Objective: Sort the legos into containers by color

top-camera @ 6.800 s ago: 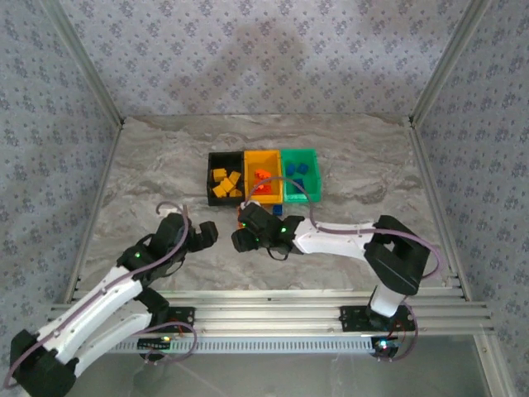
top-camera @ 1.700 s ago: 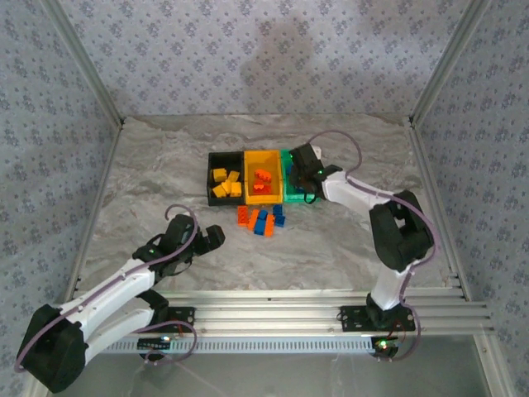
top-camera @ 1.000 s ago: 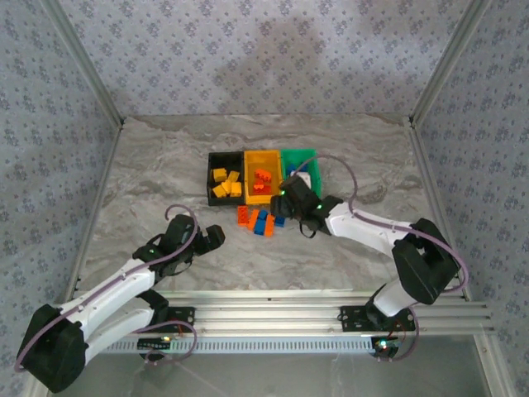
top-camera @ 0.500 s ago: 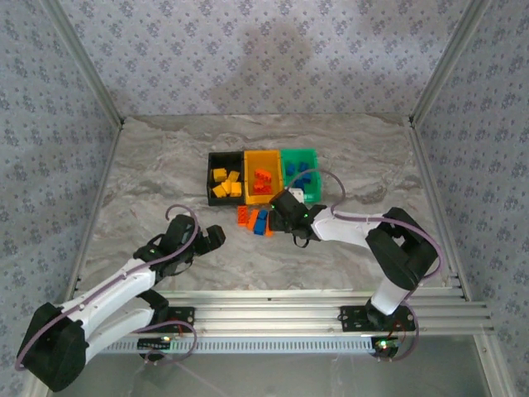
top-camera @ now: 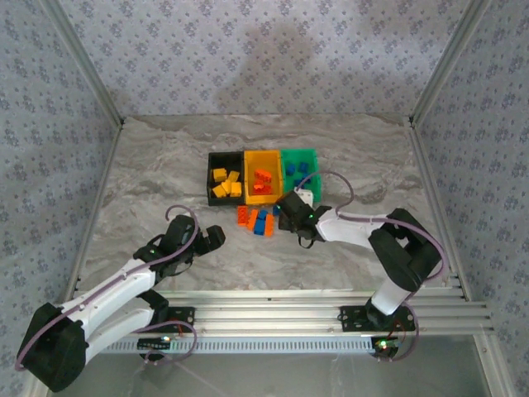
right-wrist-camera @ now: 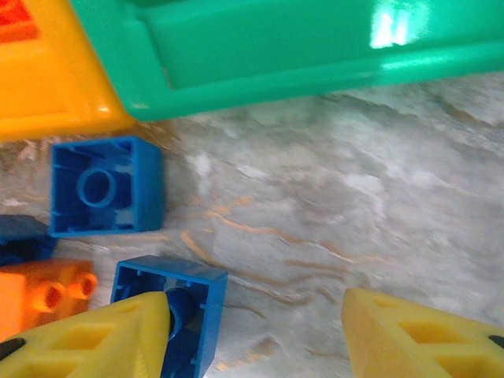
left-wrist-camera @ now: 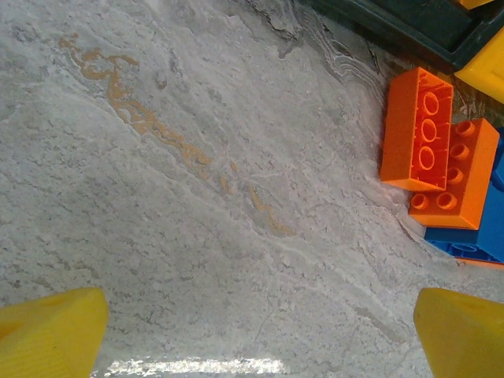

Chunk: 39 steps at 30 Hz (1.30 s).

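Note:
A finger of the robot's right gripper overlaps a short blue brick (right-wrist-camera: 201,303), so the robot should move its open fingers to either side of the brick before lifting it to the green bin (top-camera: 299,174).
The containers sit in a row: a black bin (top-camera: 210,175) with yellow legos (top-camera: 225,183), a yellow-orange bin (top-camera: 263,197) with red-orange legos (top-camera: 264,176), and a green bin (top-camera: 299,152) with blue legos (top-camera: 302,171). Loose orange and blue legos (top-camera: 259,220) lie on the table in front of the bins. My right gripper (top-camera: 281,217) is low at the right end of that pile. Its jaws stand apart, and its left finger (right-wrist-camera: 94,339) overlaps an upturned blue brick (right-wrist-camera: 189,303). Another upturned blue brick (right-wrist-camera: 106,187) lies beside the green bin (right-wrist-camera: 260,55). My left gripper (top-camera: 213,236) hangs open over bare table, left of the pile.
In the left wrist view, two orange bricks (left-wrist-camera: 416,130) and a blue one (left-wrist-camera: 472,240) lie at the right edge, with the black bin's corner (left-wrist-camera: 409,24) above them. Patterned walls and metal rails enclose the marble table (top-camera: 149,182).
My right gripper has come down from the green bin to the loose pile, and its jaws have narrowed. The left arm has meanwhile stayed still.

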Each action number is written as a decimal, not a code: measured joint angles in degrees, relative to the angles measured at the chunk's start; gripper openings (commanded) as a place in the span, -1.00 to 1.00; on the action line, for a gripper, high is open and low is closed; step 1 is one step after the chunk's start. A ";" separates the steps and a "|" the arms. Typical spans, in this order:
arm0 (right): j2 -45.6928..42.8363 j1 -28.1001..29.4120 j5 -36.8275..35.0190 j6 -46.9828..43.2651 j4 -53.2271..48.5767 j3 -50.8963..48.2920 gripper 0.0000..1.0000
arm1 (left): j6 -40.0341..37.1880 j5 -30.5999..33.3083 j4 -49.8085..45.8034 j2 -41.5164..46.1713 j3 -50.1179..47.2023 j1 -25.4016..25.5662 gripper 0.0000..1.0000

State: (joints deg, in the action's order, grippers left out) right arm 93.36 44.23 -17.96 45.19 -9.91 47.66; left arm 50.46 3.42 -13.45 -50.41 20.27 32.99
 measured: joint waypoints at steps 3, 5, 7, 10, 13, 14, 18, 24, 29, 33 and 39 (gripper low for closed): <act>-4.13 0.00 -1.03 0.96 -2.10 -3.56 0.21 | 0.00 0.00 0.11 -0.02 -0.09 0.00 0.99; -7.89 0.00 -1.40 1.36 -4.15 -6.36 0.28 | 0.02 0.00 0.22 -0.07 -0.37 0.00 1.00; -11.02 0.04 -1.38 1.18 -5.55 -8.17 0.45 | 0.00 -0.02 0.28 -0.44 -0.66 0.00 0.99; -13.42 0.55 -1.31 -0.04 -6.29 -8.20 0.62 | 0.00 -0.02 0.28 -0.81 -0.85 0.00 0.99; -12.15 1.09 -0.96 -1.01 -6.60 -6.03 0.61 | 0.00 -0.02 0.46 -1.14 -0.85 0.00 0.99; -10.91 1.07 -0.70 -1.07 -6.56 -5.03 0.59 | 0.00 -0.02 0.44 -1.18 -0.85 0.00 1.00; -5.55 0.50 -0.15 -1.11 -6.21 -2.97 0.37 | 0.00 -0.02 0.46 -1.18 -0.85 0.00 1.00; -2.38 0.20 0.70 -0.98 -6.38 -2.93 -0.20 | -0.02 -0.02 0.42 -0.90 -0.85 0.00 1.00; -2.89 0.22 0.90 -1.36 -6.23 -2.91 -0.37 | -0.02 0.00 0.39 -0.09 -0.85 0.00 1.00; -6.64 0.17 0.96 -3.15 -7.54 -2.10 -0.37 | -0.24 0.00 0.26 0.13 -0.83 0.00 1.00; -9.25 -3.17 1.01 -7.39 -8.35 6.62 -0.34 | -0.46 -0.02 0.15 0.11 -0.83 0.00 1.00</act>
State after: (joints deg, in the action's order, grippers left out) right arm 84.12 41.06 -16.95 37.80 -18.26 54.28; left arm 50.00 3.40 -13.30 -50.30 19.44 32.99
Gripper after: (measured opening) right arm 0.327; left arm 0.997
